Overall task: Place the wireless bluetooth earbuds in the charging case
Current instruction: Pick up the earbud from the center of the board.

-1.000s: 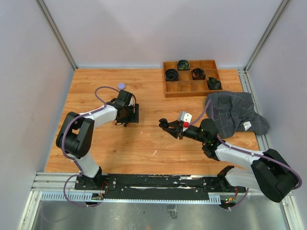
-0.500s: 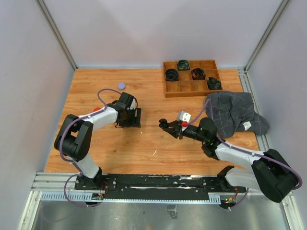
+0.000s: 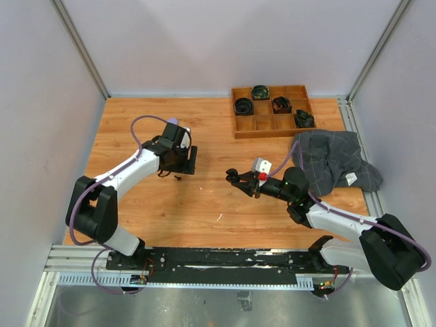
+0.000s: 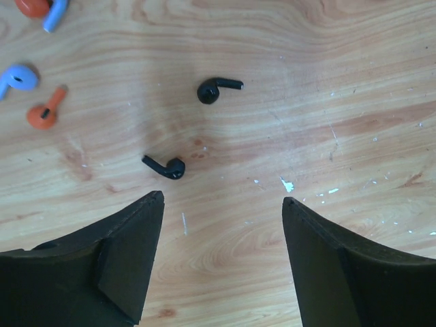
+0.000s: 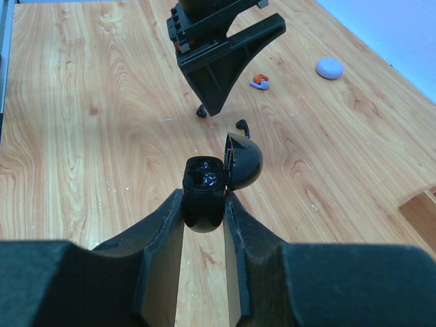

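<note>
The nearer black earbud sits apart from the other black earbud, so I should keep lowering my left gripper toward its round head until the fingers straddle it.
My right gripper is shut on a black charging case with its round lid hinged open, held above the table; it also shows in the top view. My left gripper is open and empty, hovering over the wood. Two black earbuds lie just ahead of its fingertips. An orange-red earbud and a pale lilac one lie at the upper left, with another such pair at the frame corner. Two black earbuds show in the right wrist view.
A closed pale lilac round case lies on the table beyond the left gripper. A wooden compartment tray holding dark coiled items stands at the back right. A grey checked cloth lies at the right edge.
My left arm has swung: its gripper mainly rose, with only a little sideways movement, and its elbow shifted left. My right arm and the case have not moved.
</note>
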Action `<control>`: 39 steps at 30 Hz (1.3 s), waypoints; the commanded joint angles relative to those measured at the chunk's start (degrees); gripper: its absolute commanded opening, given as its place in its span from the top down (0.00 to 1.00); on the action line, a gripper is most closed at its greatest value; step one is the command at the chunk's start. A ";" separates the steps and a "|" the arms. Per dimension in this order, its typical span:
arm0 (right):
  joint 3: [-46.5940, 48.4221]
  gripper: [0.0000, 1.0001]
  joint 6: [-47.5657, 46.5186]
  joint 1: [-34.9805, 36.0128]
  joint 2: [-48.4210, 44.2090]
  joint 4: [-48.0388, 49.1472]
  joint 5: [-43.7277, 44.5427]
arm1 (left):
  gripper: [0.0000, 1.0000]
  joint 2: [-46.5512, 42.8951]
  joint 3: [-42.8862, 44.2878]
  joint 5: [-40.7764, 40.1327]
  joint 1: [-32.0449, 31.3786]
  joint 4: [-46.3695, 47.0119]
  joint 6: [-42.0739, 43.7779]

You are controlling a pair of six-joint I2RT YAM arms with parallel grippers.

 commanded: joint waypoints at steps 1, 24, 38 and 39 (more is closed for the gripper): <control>1.89 0.99 -1.47 1.70 -1.24 -0.27 0.16 | 0.24 2.31 4.46 -1.05 0.78 -3.71 9.66; 2.71 0.99 -2.42 2.27 -0.10 -1.79 -0.04 | 0.28 15.61 9.40 1.17 2.83 -6.65 14.74; 2.88 0.99 -2.59 2.51 -0.03 -2.00 0.12 | 0.37 17.25 9.12 -0.05 2.83 -8.87 13.65; 2.94 0.99 -2.57 2.47 -0.03 -2.04 0.12 | 0.39 17.26 9.03 -0.03 2.83 -9.02 13.56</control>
